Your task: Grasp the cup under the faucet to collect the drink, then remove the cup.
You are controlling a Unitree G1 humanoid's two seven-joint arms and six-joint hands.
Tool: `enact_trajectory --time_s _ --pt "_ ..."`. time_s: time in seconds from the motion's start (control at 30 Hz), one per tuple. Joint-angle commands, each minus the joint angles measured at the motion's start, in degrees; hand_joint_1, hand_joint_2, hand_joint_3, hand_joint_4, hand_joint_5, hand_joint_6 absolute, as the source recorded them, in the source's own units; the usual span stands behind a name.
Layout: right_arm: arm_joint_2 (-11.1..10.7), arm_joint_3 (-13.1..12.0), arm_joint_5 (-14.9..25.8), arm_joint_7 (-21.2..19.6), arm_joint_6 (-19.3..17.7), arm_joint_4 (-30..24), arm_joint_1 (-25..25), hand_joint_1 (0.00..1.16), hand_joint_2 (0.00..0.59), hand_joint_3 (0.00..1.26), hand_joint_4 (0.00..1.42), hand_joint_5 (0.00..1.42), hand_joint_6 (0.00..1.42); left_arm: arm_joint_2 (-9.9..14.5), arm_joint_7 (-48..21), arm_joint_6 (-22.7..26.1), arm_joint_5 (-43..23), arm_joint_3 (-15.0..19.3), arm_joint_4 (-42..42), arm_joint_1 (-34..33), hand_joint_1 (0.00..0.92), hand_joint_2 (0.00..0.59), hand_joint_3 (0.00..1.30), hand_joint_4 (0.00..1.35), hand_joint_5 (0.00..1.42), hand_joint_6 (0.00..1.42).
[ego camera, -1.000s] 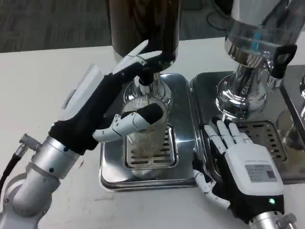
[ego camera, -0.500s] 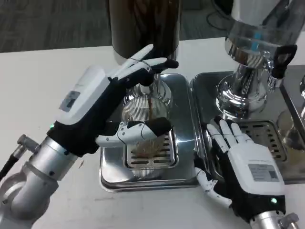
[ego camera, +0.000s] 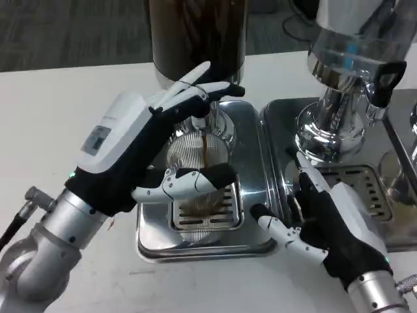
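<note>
The robot can expect the cup (ego camera: 197, 160) to hold just a shallow drink when it is lifted, because brown shows only low (ego camera: 201, 206) in it under the thin stream.
A clear ribbed cup (ego camera: 187, 158) stands on the grate of a steel drip tray (ego camera: 253, 171), right under the faucet (ego camera: 199, 124) of a dark drink tank (ego camera: 195, 32). A thin brown stream (ego camera: 205, 149) falls into the cup. My left hand (ego camera: 133, 147) reaches in from the left. Its fingers (ego camera: 195, 93) lie stretched over the top of the faucet and its thumb (ego camera: 192, 181) crosses the front of the cup. My right hand (ego camera: 335, 222) is open and turned on its side just right of the tray, thumb (ego camera: 280, 229) pointing at the cup without touching it.
A second dispenser (ego camera: 345, 62) with a black tap handle (ego camera: 386, 79) stands at the right on its own steel tray (ego camera: 365, 186), close behind my right hand. White table (ego camera: 58, 117) stretches to the left and along the front edge.
Drink has started running from the faucet into the cup. My right hand has rolled from palm-down onto its side, and its thumb has swung out toward the cup. My left hand's thumb has dropped lower on the cup.
</note>
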Motion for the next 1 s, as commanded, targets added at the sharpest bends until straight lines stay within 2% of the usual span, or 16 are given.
enact_trajectory --time_s 0.03,0.3,0.4,0.9,1.0 --pt "0.0 -0.2 1.8 3.6 0.1 0.3 -1.8 0.38 0.182 0.00 0.00 0.00 0.09 0.9 -1.0 -1.6 0.9 -1.6 -0.1 1.5 0.000 0.124 0.30 0.08 0.32 0.29" --pt "0.1 0.3 -0.2 5.9 1.2 2.6 -5.3 0.45 0.170 0.00 0.00 0.00 0.00 1.3 -1.0 -1.8 0.7 -2.2 -0.4 1.4 0.000 0.124 0.30 0.08 0.32 0.29" --pt "1.3 -0.4 0.8 5.3 0.8 4.0 -6.1 0.46 0.168 0.00 0.00 0.00 0.00 1.4 -1.1 -1.7 0.6 -2.6 -0.5 1.5 0.000 0.124 0.30 0.08 0.32 0.29" --pt "2.7 0.3 -0.1 6.0 0.6 7.6 -10.2 0.48 0.163 0.00 0.00 0.00 0.00 1.6 -0.8 -1.3 0.3 -2.0 -1.3 2.2 0.000 0.125 0.31 0.09 0.32 0.29" --pt "2.9 0.3 1.0 7.1 0.5 8.4 -10.9 0.48 0.164 0.00 0.00 0.00 0.00 1.7 -0.8 -1.2 0.3 -1.8 -1.5 2.3 0.000 0.125 0.31 0.09 0.32 0.29"
